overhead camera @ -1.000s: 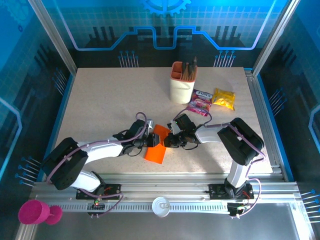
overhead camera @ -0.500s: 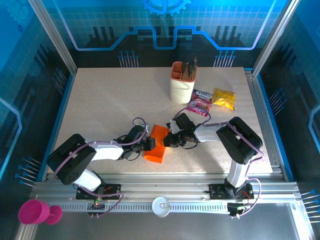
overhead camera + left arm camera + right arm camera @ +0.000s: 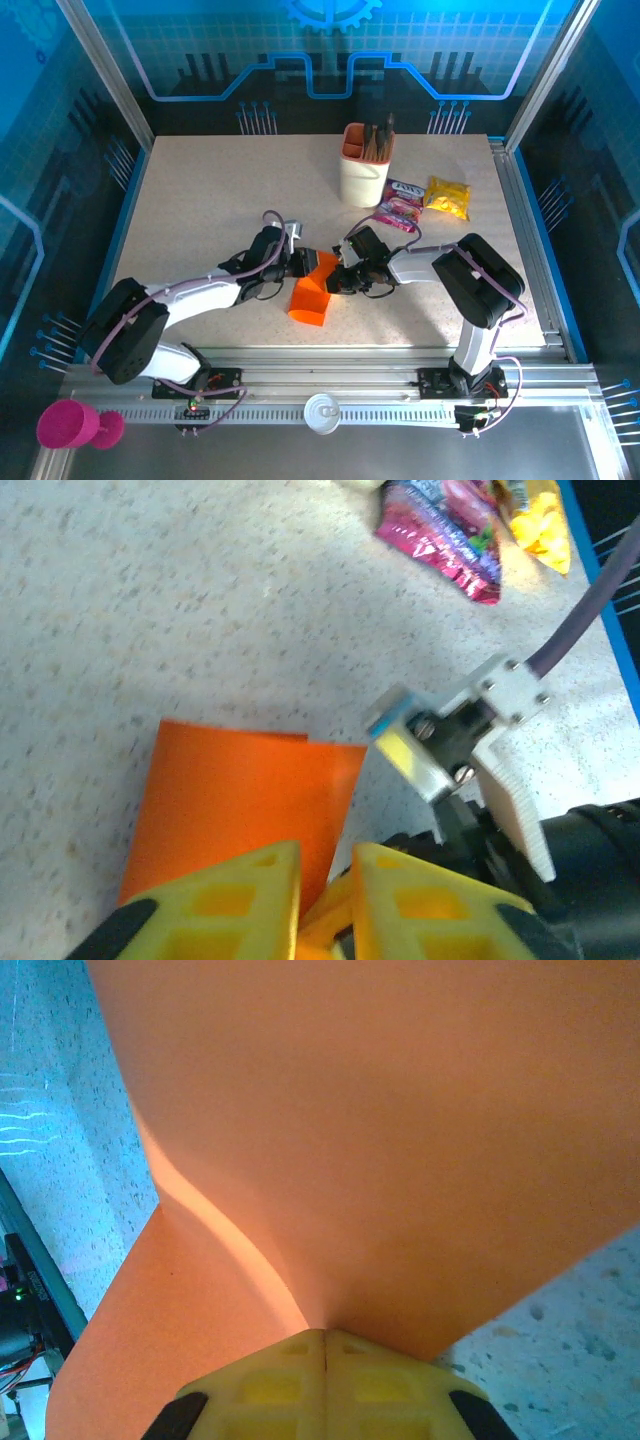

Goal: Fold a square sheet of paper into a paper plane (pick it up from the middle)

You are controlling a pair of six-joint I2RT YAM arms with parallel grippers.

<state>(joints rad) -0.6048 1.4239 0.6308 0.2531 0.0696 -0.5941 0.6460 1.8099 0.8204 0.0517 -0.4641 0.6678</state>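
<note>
My left gripper should stay at the sheet's far end and close its fingers there next, because the sheet still bends at my right gripper and its near end bulges open.
The square sheet of paper is bright orange and lies bent at the table's middle, its far part lifted. My right gripper is shut on its right edge. In the right wrist view the paper curves up from the closed fingertips. My left gripper sits at the sheet's far left corner. In the left wrist view its yellow fingers stand a narrow gap apart, with the edge of the paper running into that gap. The right gripper's body is close beside it.
A beige-and-orange pen cup stands at the back centre. Pink and yellow snack packets lie to its right, the pink one also seen from the left wrist. A pink cup sits off the table at the near left.
My left gripper has moved from the sheet's left side up to its far corner, its jaws narrowing slightly. The paper's far part has shifted with it. The right gripper has stayed put.
</note>
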